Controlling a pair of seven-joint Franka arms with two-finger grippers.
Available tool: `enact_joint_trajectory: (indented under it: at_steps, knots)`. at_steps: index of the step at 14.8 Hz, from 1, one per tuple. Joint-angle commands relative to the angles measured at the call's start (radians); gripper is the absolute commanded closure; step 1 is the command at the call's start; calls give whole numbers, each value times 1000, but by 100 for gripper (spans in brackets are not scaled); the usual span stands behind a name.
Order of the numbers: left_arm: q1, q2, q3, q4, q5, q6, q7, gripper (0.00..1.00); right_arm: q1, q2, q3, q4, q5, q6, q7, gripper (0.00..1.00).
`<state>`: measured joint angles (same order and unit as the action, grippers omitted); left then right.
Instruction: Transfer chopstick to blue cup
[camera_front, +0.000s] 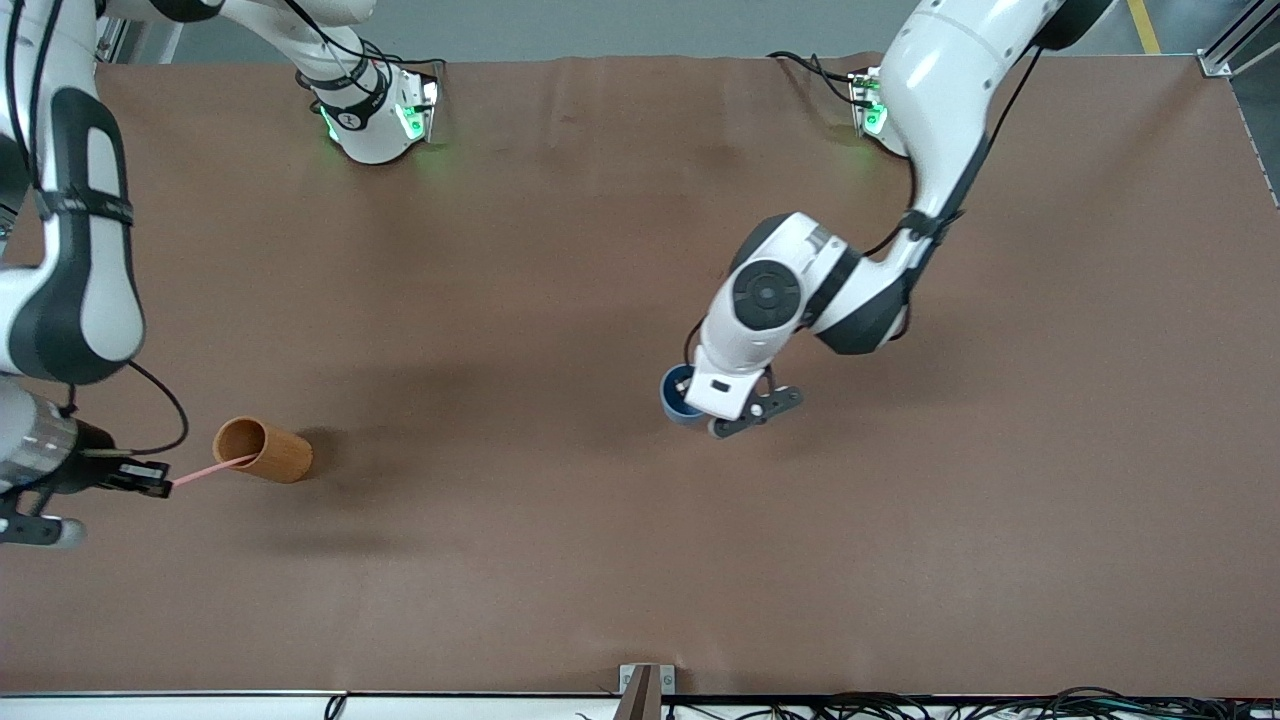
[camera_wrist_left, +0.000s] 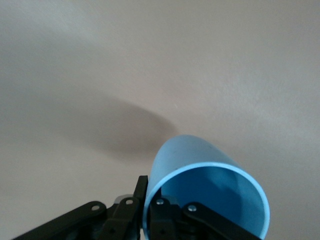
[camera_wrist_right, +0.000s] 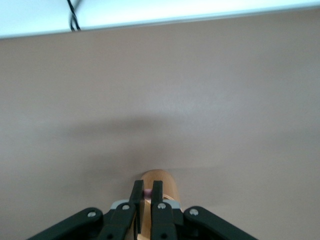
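Next, my left gripper opens and backs clear before my right gripper comes, since my left gripper straddles the blue cup's rim (camera_front: 673, 378), where the chopstick must go in.
My left gripper (camera_front: 712, 415) is over the middle of the table, shut on the wall of the blue cup (camera_front: 676, 392), one finger inside the rim and one outside. In the left wrist view the blue cup (camera_wrist_left: 207, 192) is tilted with its mouth toward the camera, in the gripper (camera_wrist_left: 150, 200). My right gripper (camera_front: 163, 485) at the right arm's end of the table is shut on one end of the pale pink chopstick (camera_front: 210, 469). Its other end is in the mouth of the orange-brown cup (camera_front: 265, 450). The right wrist view shows the gripper (camera_wrist_right: 148, 192) pinching the pink stick (camera_wrist_right: 148, 192).
The orange-brown cup also shows in the right wrist view (camera_wrist_right: 167, 189), just under my right gripper. The brown table (camera_front: 560, 560) has its near edge with cables along it. The arm bases stand along the edge farthest from the front camera.
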<state>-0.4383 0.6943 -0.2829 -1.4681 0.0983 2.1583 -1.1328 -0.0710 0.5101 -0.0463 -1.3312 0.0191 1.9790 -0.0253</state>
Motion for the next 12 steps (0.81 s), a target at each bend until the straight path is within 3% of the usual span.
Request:
enact_joint_trajectory:
  at_steps: [1, 6, 9, 10, 12]
  knots:
    - [-31, 63, -12, 66, 38, 20, -74, 99, -1, -116, 19, -39, -39, -57, -8, 96]
    - [-51, 96, -12, 68, 78, 67, -111, 99, -4, -251, 117, -43, -39, -169, 18, 96]
    - [-56, 108, -13, 66, 138, 101, -163, 96, -6, -278, 250, -42, -37, -175, 134, 98]
    - [-53, 108, -13, 65, 153, 104, -173, 83, -4, -280, 291, -40, -39, -170, 171, 98]
    - [-39, 108, -16, 63, 155, 104, -154, 32, 0, -280, 373, -37, -41, -138, 250, 99]
